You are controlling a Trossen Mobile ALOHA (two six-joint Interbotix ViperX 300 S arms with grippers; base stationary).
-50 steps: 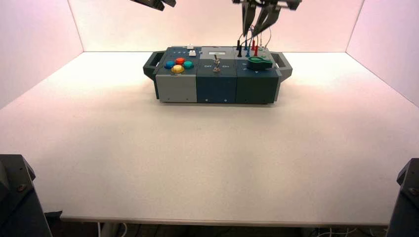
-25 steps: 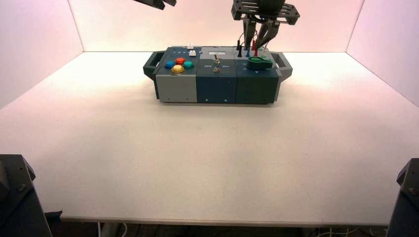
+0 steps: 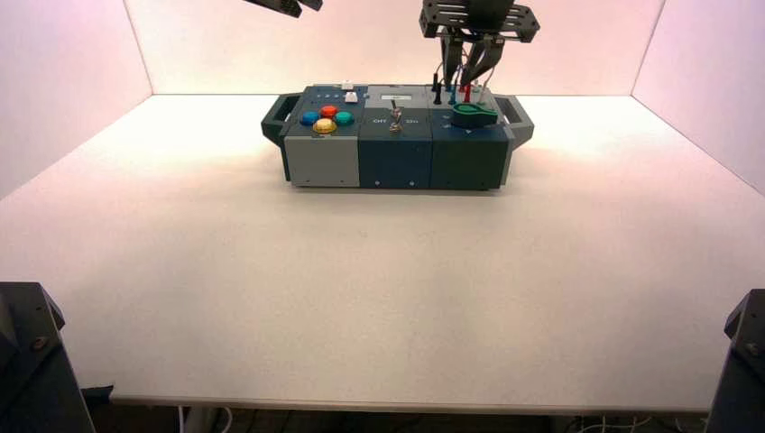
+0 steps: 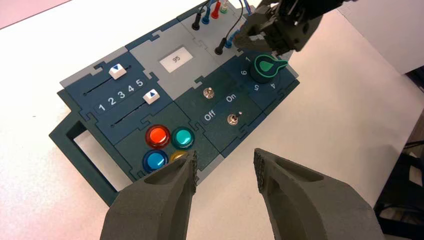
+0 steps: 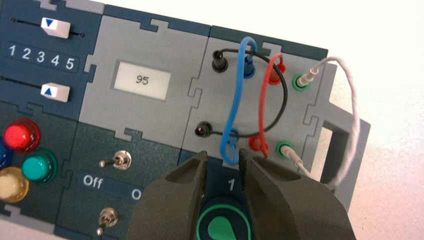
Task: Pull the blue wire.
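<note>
The blue wire arches loosely to its far plug (image 5: 249,65), so the wire's near end (image 3: 453,96) will come out by itself when the robot pulls, and that plug will stay seated.
The blue wire (image 5: 235,107) arches between two sockets on the box's grey wire panel, both ends plugged in. It also shows in the high view (image 3: 452,90). My right gripper (image 5: 222,159) hangs open just over the wire's end nearest the green knob (image 5: 220,232), with that end between the fingertips and close to one finger. In the high view the right gripper (image 3: 469,72) is above the box's (image 3: 392,158) far right part. My left gripper (image 4: 225,165) is open and empty, held high off the box's button end, and shows at the high view's top edge (image 3: 284,7).
A red wire (image 5: 262,100), a black wire (image 5: 280,107) and a white looped wire (image 5: 352,125) stand close to the blue one. The display (image 5: 142,80) reads 95. Toggle switches (image 5: 120,161), two sliders (image 5: 55,27) and coloured buttons (image 3: 327,119) lie further along the box.
My right gripper has come down from higher up to the wire sockets, then shifted slightly left. The left arm has not moved.
</note>
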